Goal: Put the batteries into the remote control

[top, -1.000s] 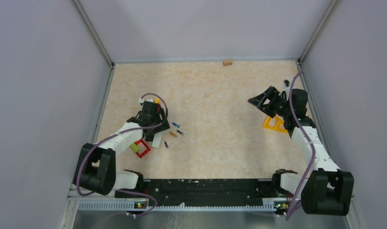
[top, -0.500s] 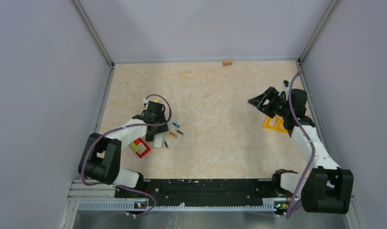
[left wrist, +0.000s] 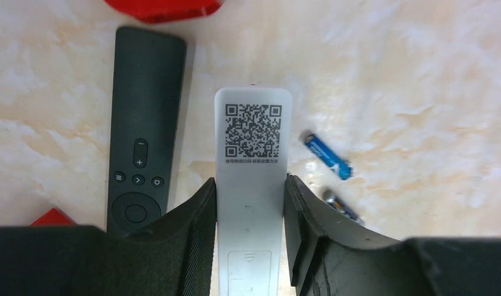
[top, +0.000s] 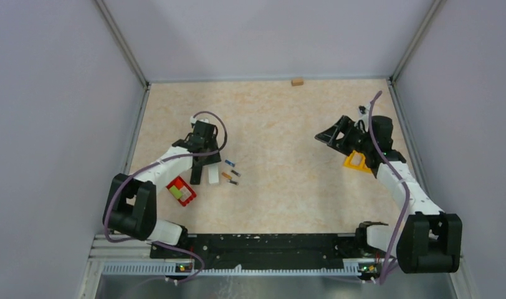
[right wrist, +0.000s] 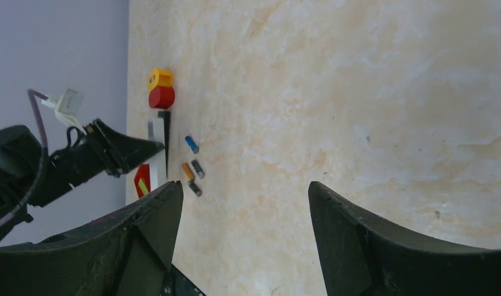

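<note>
My left gripper should keep carrying the white remote toward the middle [top: 239, 149] until my open right gripper takes hold of the white remote's battery cover end [top: 214, 177], because that end hangs free.
The white remote control [left wrist: 253, 132] lies back side up, showing a QR code and a battery cover. My left gripper [left wrist: 251, 182] is shut on its two long sides, and it appears in the top view as my left gripper [top: 204, 154] over the white remote [top: 212, 177]. A black remote [left wrist: 144, 129] lies just left of it. The batteries lie loose to the right: a blue one [left wrist: 327, 156], a dark one [left wrist: 342, 206], and in the top view an orange one [top: 225, 176]. Over the right side of the table my right gripper [right wrist: 245, 203] hangs open, holding nothing.
A red piece with a yellow-green part [top: 181, 191] lies near the left arm. An orange triangular frame [top: 356, 162] sits under the right arm. A small tan block [top: 296, 81] rests by the back wall. Red and yellow discs [right wrist: 161, 89] sit beyond the remotes.
My left gripper has moved a little farther from the bases and closed onto the white remote. The red piece still lies beside the remotes. My right gripper has shifted slightly left.
</note>
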Robot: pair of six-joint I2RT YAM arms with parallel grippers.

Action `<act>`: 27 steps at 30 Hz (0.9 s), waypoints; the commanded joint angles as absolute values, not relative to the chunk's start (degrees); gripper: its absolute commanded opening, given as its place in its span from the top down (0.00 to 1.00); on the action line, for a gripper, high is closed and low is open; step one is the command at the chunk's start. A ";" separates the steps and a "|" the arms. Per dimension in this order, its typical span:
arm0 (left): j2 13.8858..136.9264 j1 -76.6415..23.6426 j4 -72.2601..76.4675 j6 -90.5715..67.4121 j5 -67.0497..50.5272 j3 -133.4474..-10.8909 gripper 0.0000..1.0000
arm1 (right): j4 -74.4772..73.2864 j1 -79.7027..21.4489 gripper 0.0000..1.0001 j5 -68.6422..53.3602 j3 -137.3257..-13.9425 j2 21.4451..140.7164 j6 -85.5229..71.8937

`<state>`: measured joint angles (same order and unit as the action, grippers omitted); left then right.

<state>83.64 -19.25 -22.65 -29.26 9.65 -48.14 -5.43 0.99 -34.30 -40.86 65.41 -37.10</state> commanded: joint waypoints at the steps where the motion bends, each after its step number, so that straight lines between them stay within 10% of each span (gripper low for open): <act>1: 78.28 -19.38 -24.87 -28.10 7.96 -54.11 0.84 | -1.51 -5.61 0.24 -31.60 -42.05 65.96 -35.78; 14: 76.89 -19.80 -15.98 -44.90 -9.21 -58.97 0.91 | 28.29 -35.01 0.15 -20.09 -37.36 68.51 -42.49; 27: 77.38 -20.89 -11.95 -50.54 -12.39 -57.55 0.91 | 26.86 -46.69 0.26 -13.35 -49.88 86.40 -46.85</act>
<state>78.04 -20.71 -16.19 -48.40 -10.74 -57.23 23.11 -45.15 -15.62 -45.74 83.07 -44.66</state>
